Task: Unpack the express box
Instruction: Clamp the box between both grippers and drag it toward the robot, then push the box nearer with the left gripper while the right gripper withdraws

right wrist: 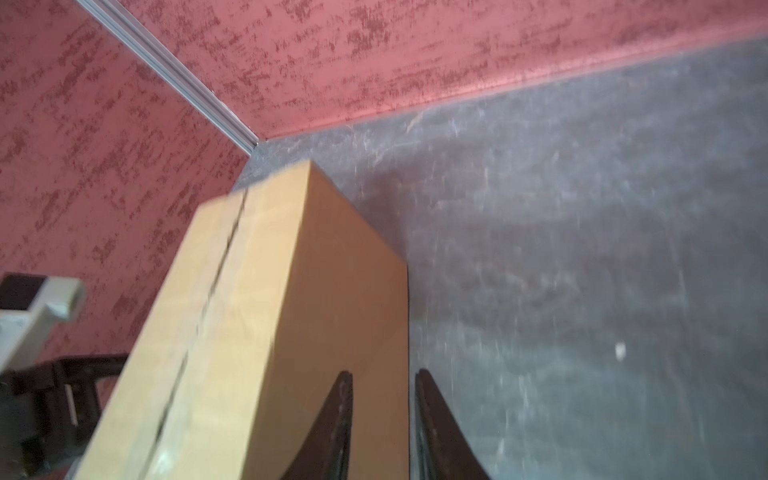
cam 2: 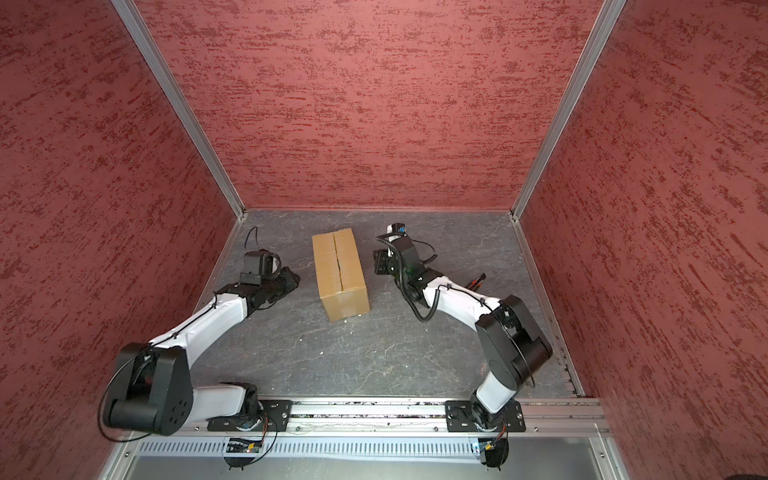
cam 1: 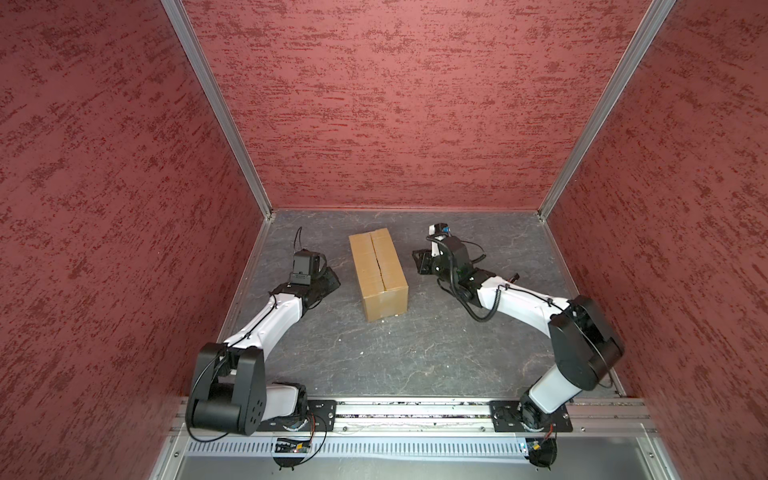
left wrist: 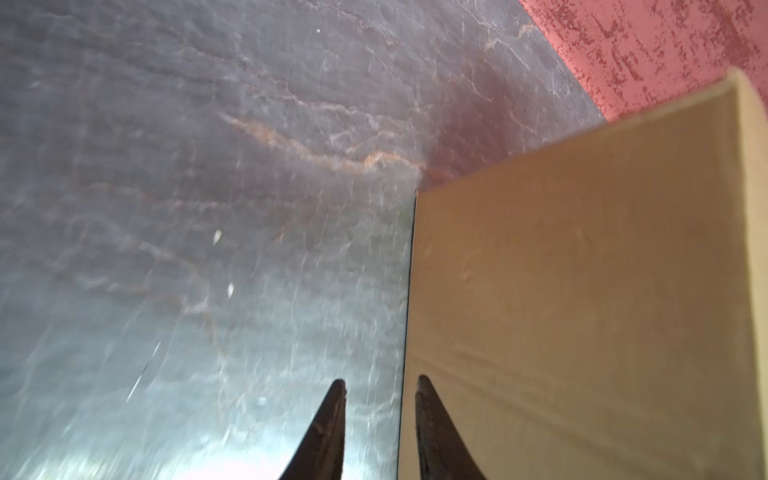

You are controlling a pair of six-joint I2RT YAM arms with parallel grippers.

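The express box [cam 1: 379, 270] sits far back from the rail, so my left gripper should move in against its long side [left wrist: 572, 308] and help my right gripper pull it closer.
The express box [cam 1: 378, 270] [cam 2: 340, 274], a plain brown carton, lies lengthwise on the grey table between my two arms. Its top flaps are shut along a centre seam [right wrist: 216, 282]. My left gripper [cam 1: 331, 284] [cam 2: 292, 279] hovers beside the box's left long side. In the left wrist view its jaws [left wrist: 381, 382] stand slightly apart, with nothing between them and the box wall [left wrist: 582, 291] close by. My right gripper [cam 1: 419, 262] [cam 2: 379, 262] hovers by the right long side. Its jaws [right wrist: 383, 374] are also narrowly open and empty, next to the box [right wrist: 270, 311].
Red textured walls [cam 1: 395, 104] close in the table [cam 1: 415, 345] at the back and both sides. An aluminium rail [cam 1: 415, 411] carrying both arm bases runs along the front. A small dark and red object [cam 2: 478, 281] lies behind the right forearm. White crumbs dot the table.
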